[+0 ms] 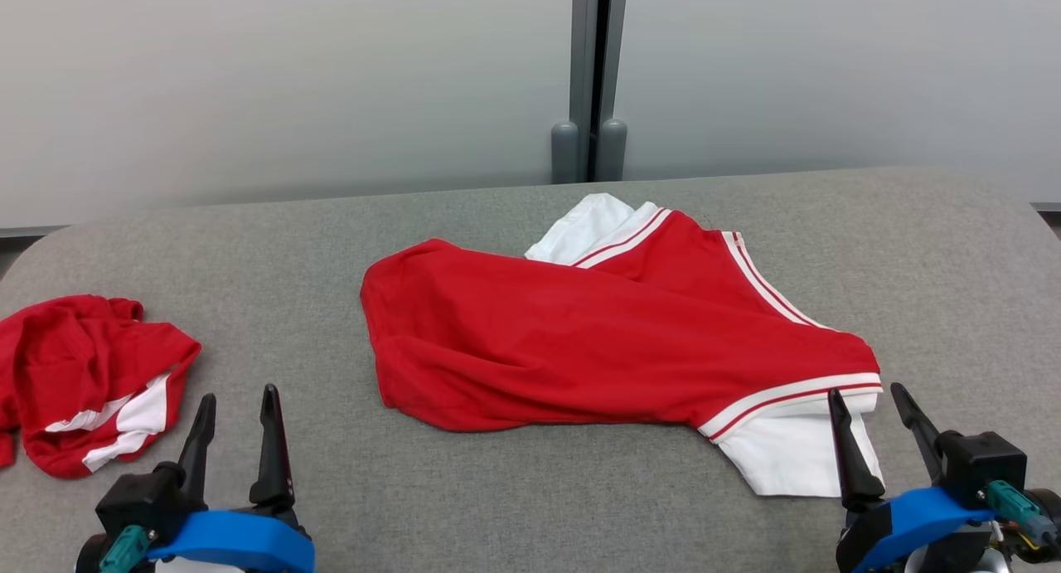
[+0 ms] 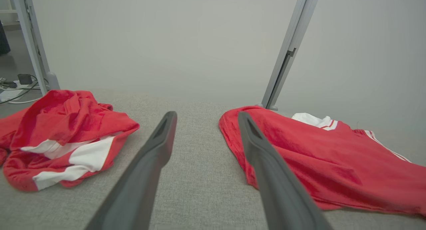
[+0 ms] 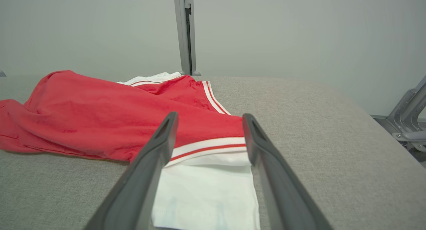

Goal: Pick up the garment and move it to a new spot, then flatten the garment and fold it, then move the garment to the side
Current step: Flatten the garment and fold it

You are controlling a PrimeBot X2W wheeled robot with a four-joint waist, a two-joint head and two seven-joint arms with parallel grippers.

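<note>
The red garment [image 1: 617,324] will open out much wider when the robot lifts it and spreads it by its sleeve, because slack folds [image 1: 448,372] run along its bunched side.
A red garment [image 1: 613,341] with white sleeves and striped trim lies loosely spread in the middle of the grey table [image 1: 497,490]; it also shows in the left wrist view [image 2: 332,163] and the right wrist view [image 3: 109,116]. My left gripper [image 1: 236,407] stands open at the lower left, between this garment and a crumpled one, holding nothing; its fingertips [image 2: 168,118] hover over bare cloth-covered table. My right gripper [image 1: 866,395] is open at the lower right, above the garment's near white sleeve [image 3: 206,193], with nothing between its fingers.
A second red and white garment [image 1: 83,382] lies crumpled at the table's left edge, also in the left wrist view [image 2: 63,136]. A pale wall with a grey post [image 1: 590,75] stands behind the table. Metal framework [image 3: 407,116] sits off the table's right side.
</note>
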